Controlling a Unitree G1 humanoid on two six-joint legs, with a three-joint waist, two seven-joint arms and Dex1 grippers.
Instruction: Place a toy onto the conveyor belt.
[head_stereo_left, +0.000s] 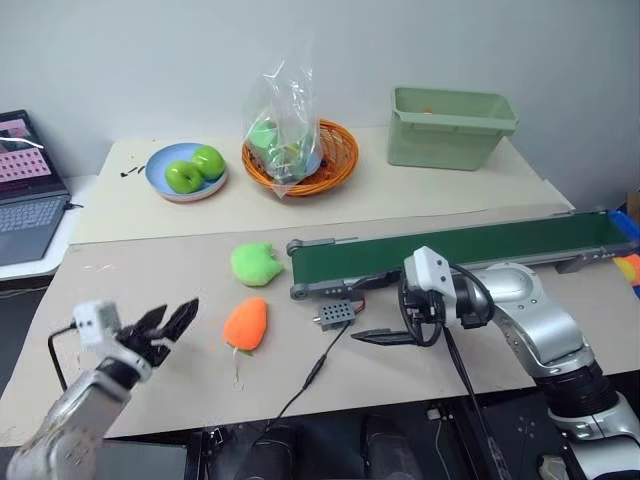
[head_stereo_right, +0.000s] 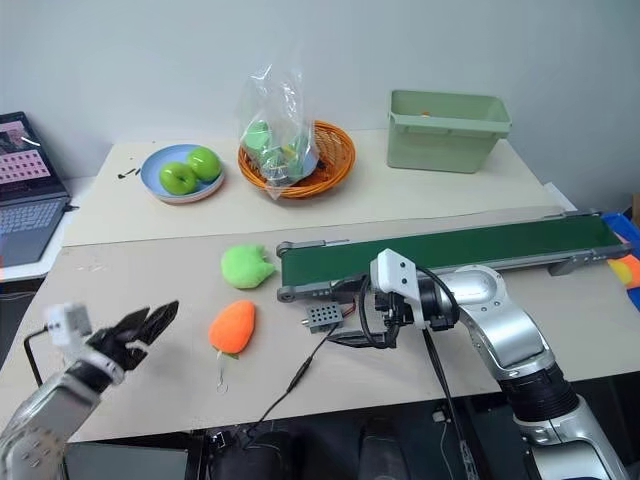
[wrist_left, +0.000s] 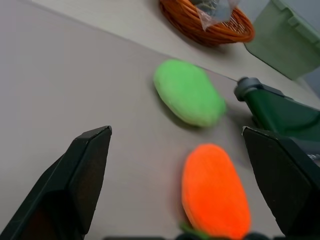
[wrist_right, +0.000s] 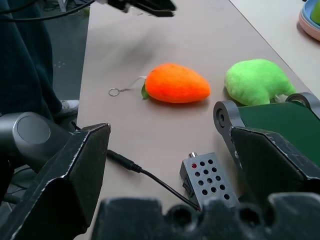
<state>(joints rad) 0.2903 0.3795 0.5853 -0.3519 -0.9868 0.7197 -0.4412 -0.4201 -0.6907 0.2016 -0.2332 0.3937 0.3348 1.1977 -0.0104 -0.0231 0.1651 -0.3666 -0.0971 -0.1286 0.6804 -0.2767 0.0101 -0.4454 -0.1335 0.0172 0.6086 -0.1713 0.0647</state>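
The orange toy (head_stereo_left: 246, 323) sits off the middle of my left gripper's open fingers, so I should move around to the toy's leaf end (head_stereo_left: 243, 348) and straddle its sides.
The toy (head_stereo_left: 245, 323), an orange carrot-shaped plush with a keyring on a cord, lies on the tan table just left of the conveyor belt's near end. The conveyor belt (head_stereo_left: 470, 247) is a long dark green strip in a grey frame running to the right. My left gripper (head_stereo_left: 178, 322) hovers open at the front left, pointing at the toy (wrist_left: 215, 192) a short way off. My right gripper (head_stereo_left: 365, 308) is open and points left, at the belt's front edge beside the small grey box (head_stereo_left: 335, 315). The toy (wrist_right: 176, 83) lies beyond its fingers, untouched.
A light green plush (head_stereo_left: 255, 263) sits by the belt's end. At the back stand a blue bowl (head_stereo_left: 160, 180) of green apples, an orange basket (head_stereo_left: 335, 165) with a plastic bag, and a green bin (head_stereo_left: 450, 127). A laptop (head_stereo_left: 25, 190) is far left. A black cable (head_stereo_left: 320, 365) runs to the front edge.
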